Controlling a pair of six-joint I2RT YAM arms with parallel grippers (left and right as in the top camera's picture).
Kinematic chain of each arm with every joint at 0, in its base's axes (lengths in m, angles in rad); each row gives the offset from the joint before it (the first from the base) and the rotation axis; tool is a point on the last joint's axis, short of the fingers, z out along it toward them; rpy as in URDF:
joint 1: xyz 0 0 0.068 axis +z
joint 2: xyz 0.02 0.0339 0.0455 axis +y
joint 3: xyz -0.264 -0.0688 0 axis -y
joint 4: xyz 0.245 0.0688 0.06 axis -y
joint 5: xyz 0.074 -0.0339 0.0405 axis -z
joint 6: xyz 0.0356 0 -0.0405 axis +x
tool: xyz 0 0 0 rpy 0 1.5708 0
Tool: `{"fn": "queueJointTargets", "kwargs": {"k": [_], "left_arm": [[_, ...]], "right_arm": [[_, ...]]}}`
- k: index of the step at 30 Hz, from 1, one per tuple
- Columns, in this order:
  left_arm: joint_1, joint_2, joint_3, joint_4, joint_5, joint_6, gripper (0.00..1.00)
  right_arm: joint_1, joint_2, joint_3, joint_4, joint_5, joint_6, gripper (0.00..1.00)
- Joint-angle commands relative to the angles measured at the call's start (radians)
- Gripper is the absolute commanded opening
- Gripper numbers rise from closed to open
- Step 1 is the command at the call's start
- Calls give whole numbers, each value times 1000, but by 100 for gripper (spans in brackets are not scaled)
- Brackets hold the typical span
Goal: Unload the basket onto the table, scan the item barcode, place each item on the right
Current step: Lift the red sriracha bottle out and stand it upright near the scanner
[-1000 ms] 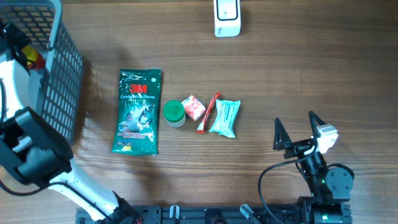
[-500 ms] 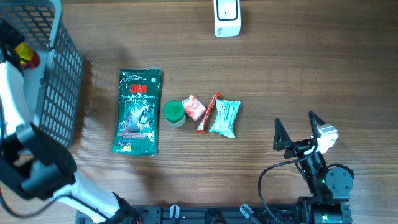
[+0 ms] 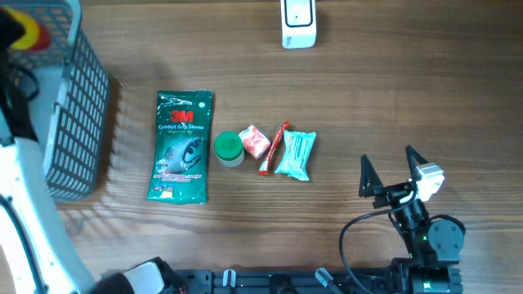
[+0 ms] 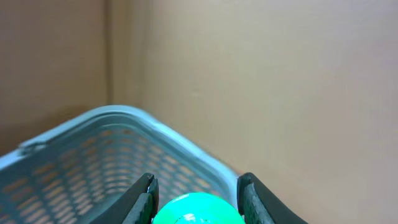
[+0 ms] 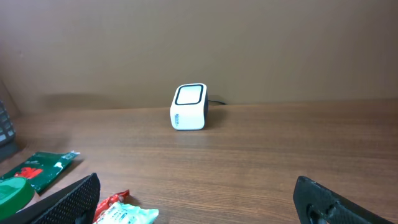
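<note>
The wood (image 3: 331, 118) next to the teal packet is clear for the red bottle (image 4: 199, 210) with the green cap, so my left gripper should go on carrying the bottle there until it stands upright.
In the left wrist view my left gripper (image 4: 198, 186) is shut on the red sriracha bottle (image 4: 198, 210), held above the grey basket (image 4: 93, 155); only the bottle's round, bright green cap shows and no barcode is visible. In the overhead view the left arm (image 3: 16, 188) reaches up the left edge over the basket (image 3: 78, 122), and its fingers are not distinguishable there. The white scanner (image 3: 298, 23) stands at the far edge, also seen as the scanner (image 5: 188, 115) in the right wrist view. My right gripper (image 3: 394, 171) rests open and empty at the front right.
On the table lie a green 3M glove pack (image 3: 181, 145), a green-capped jar (image 3: 229, 149), a small red packet (image 3: 255, 141), a red stick (image 3: 274, 147) and a teal packet (image 3: 295, 154).
The left arm has swung up and towards the far left corner over the basket, its black wrist leaving the overhead view. The right arm has not moved.
</note>
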Motion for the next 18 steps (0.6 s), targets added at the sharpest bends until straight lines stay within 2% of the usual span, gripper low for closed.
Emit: {"fn": "queueJointTargets", "kwargs": {"k": [1,10,18], "left_arm": [[-117,-80,10,-27,21,-13,34],[-486,-69,10,-161,20,-13,33],[-744,-4,9,-287,20,-24,31]], "right_arm": [[8,-4,-1,3,13,11,100],[8,-4,-1,3,13,11,100],[8,-4,-1,3,13,11,100]]}}
